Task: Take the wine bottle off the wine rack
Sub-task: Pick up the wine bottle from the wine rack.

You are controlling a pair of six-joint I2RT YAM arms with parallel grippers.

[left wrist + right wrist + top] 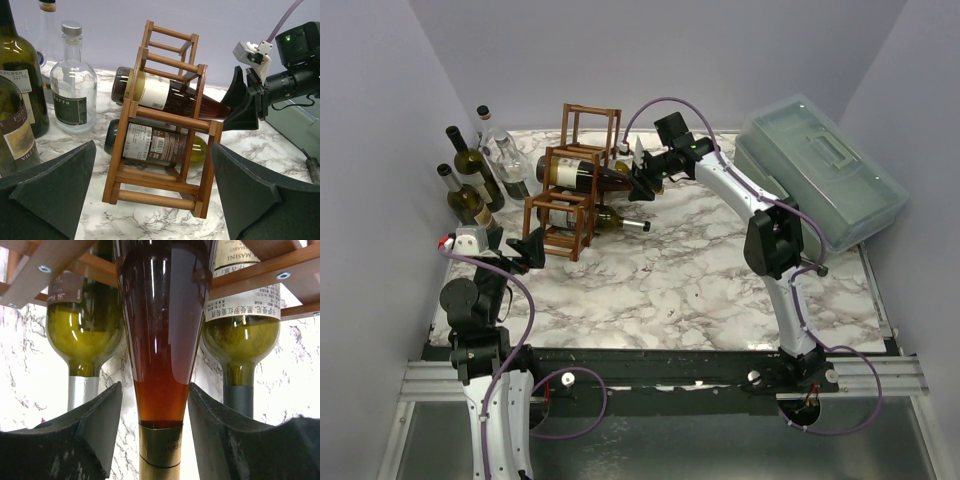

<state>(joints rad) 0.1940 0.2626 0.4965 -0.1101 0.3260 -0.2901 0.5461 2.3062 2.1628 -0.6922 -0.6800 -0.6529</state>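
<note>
Next, I open my right gripper on the amber wine bottle and close it just above its gold foil point(161, 407) before pulling, because a gap point(128, 400) beside the bottle's neck leaves my grip loose.
The reddish-brown wine rack point(570, 190) point(165, 182) stands at the back left of the marble table. In its middle tier lies an amber wine bottle point(582, 174) point(150, 92) point(160, 330), neck pointing right. My right gripper point(642, 178) point(155, 390) straddles that neck just above the gold foil. Its fingers point(100, 415) stand close on either side, with a narrow gap showing on the left. A green bottle point(620, 222) point(160, 145) lies in the lower tier. My left gripper point(530, 247) point(153, 147) is wide open, just in front of the rack's left end and holding nothing.
Two dark green bottles point(470, 175) and two clear ones point(505, 150) stand upright left of the rack. A translucent lidded plastic case point(820, 170) sits at the back right. In the right wrist view, two green bottles point(85, 325) flank the amber one. Walls enclose the table.
</note>
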